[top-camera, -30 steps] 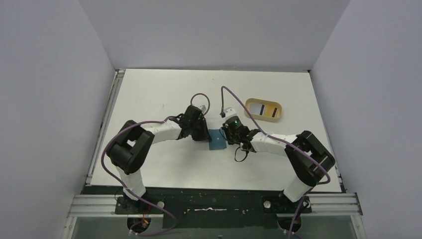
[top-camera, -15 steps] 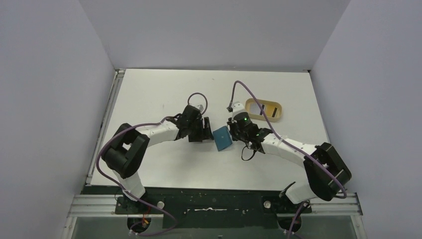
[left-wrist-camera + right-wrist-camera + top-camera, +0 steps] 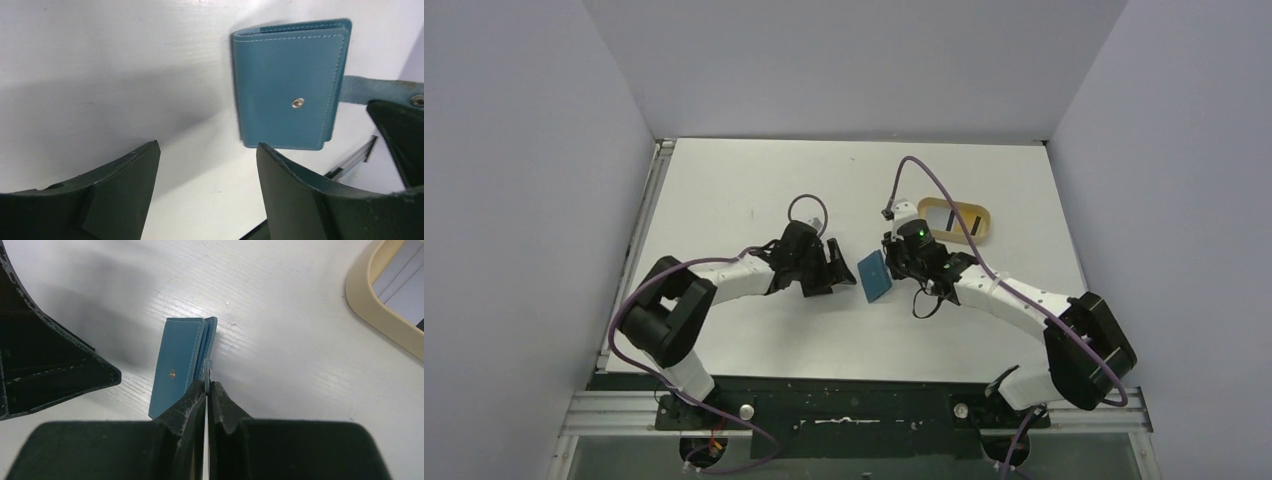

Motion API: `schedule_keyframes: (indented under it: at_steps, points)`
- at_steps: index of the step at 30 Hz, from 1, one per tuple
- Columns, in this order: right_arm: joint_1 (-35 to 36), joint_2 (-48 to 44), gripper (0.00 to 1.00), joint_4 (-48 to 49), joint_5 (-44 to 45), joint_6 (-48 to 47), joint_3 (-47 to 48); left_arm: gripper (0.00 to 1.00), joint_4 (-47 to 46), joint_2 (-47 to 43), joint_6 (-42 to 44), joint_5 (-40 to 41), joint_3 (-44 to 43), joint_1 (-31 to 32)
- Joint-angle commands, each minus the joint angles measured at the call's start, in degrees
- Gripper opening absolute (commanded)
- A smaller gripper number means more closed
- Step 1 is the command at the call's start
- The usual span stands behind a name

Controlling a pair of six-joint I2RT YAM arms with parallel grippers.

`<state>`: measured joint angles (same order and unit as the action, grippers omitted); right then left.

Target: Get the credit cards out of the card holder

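The card holder (image 3: 874,276) is standing at a tilt and is folded closed, so my right gripper needs to swing the snap tab (image 3: 208,368) away from my left gripper to open the covers.
The teal-blue card holder (image 3: 875,276) is near the table's middle, folded, tilted up on edge with its snap stud facing my left gripper. My right gripper (image 3: 894,262) is shut on the holder's short snap tab (image 3: 367,90); in the right wrist view the fingertips (image 3: 197,395) pinch that thin tab beside the holder (image 3: 177,365). My left gripper (image 3: 839,266) stands open just left of the holder (image 3: 287,85), apart from it, with nothing between its fingers (image 3: 207,147). Pale credit cards (image 3: 936,216), one with a black stripe, lie in the tan tray. Any cards inside the holder are hidden.
The tan rounded tray (image 3: 955,239) sits at the back right of the white table (image 3: 744,190), its rim (image 3: 367,307) close to my right gripper. A purple cable (image 3: 929,175) arcs over the tray. Grey walls close in three sides.
My left gripper has opened, let go of the card holder and drawn back to the left. The right gripper kept its hold on the tab and swung the holder up on edge, slightly right.
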<state>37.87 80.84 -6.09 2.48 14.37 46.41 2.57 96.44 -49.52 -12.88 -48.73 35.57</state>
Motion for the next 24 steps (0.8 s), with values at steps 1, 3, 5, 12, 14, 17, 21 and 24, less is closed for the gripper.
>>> schedule_keyframes:
  at_steps: [1,3,5,12,14,17,21,24]
  points:
    - [0.6,-4.0,0.00,-0.2,-1.1,0.5,3.3,0.69,-12.4,-1.6,-10.2,-3.7,2.9,-0.1]
    - [0.9,-4.7,0.00,-1.2,-0.8,0.4,4.0,0.69,-15.0,-1.8,-12.7,-3.8,4.1,-0.2]
    - [1.0,-5.4,0.00,-1.8,-0.8,0.3,4.4,0.69,-17.4,-2.0,-14.9,-4.0,4.9,-0.2]
    - [1.0,-5.4,0.00,-1.9,-0.8,0.1,4.1,0.69,-23.9,0.9,-19.3,-6.0,6.0,-0.2]
    - [1.0,-4.7,0.00,-1.3,-0.8,0.3,3.5,0.69,-28.1,3.0,-21.0,-7.0,6.7,-0.2]
    - [1.0,-3.9,0.00,0.0,-1.0,1.1,2.1,0.70,-32.4,6.8,-23.4,-8.1,7.1,-0.1]
    - [0.4,-2.9,0.00,0.7,0.9,1.8,1.0,0.69,-32.0,8.2,-23.7,-7.8,6.8,0.3]
    - [-1.0,-1.4,0.00,-0.6,3.5,2.5,1.0,0.69,-27.4,6.9,-21.1,-6.6,5.6,0.5]
